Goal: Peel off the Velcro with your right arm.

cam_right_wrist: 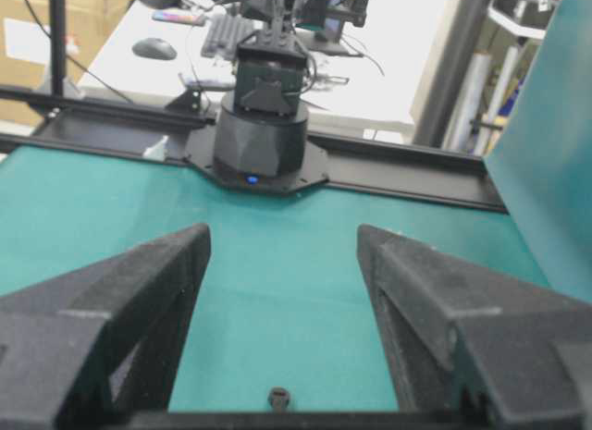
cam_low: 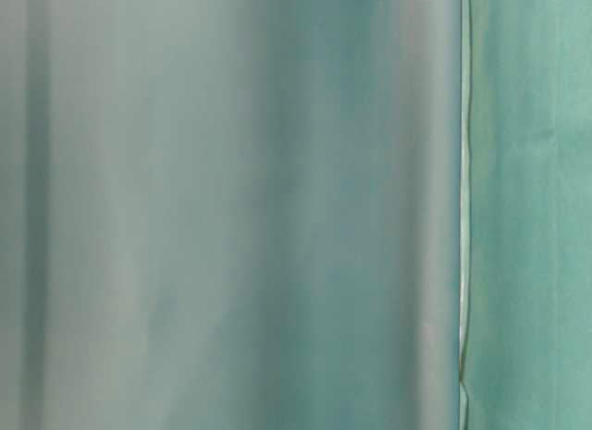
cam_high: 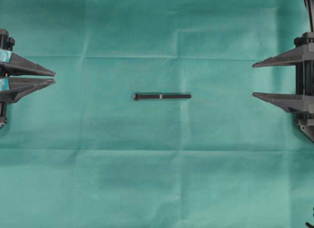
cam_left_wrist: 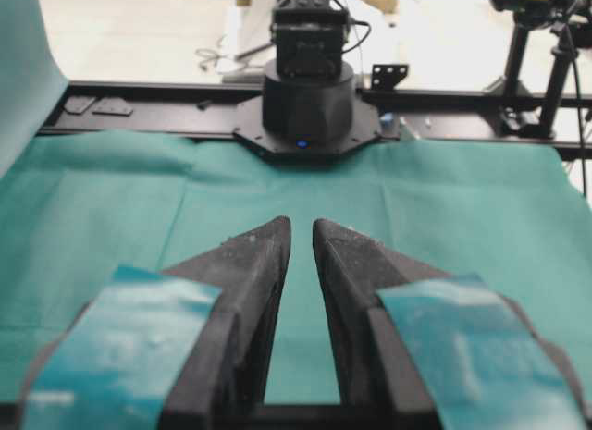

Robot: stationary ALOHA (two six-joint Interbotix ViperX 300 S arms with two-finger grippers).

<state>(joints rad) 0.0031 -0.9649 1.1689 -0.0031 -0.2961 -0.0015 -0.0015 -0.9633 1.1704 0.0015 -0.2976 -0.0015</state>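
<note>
The Velcro is lying flat on the cloth and its ends are free. Next, my left gripper grabs it near its pale mark (cam_high: 160, 96) before my right gripper peels it.
The Velcro (cam_high: 162, 96) is a thin black strap with a small pale mark at mid-length, lying flat and straight on the green cloth at the middle of the overhead view. My right gripper (cam_high: 253, 80), all black, stands at the right edge with its pointed fingers wide apart and nothing between them, well clear of the strap's right end. In the right wrist view the right gripper (cam_right_wrist: 282, 234) frames bare cloth, and a small dark end (cam_right_wrist: 277, 396), apparently the strap's, shows low between the fingers. My left gripper (cam_high: 54, 76) (cam_left_wrist: 301, 225), with teal pads, rests at the left edge, holding nothing, its tips a narrow gap apart.
Green cloth (cam_high: 157, 179) covers the whole table. Each wrist view shows the opposite arm's black base (cam_left_wrist: 305, 97) (cam_right_wrist: 264, 125) on a black rail at the cloth's far edge. The table-level view is filled by blurred green cloth (cam_low: 231, 208).
</note>
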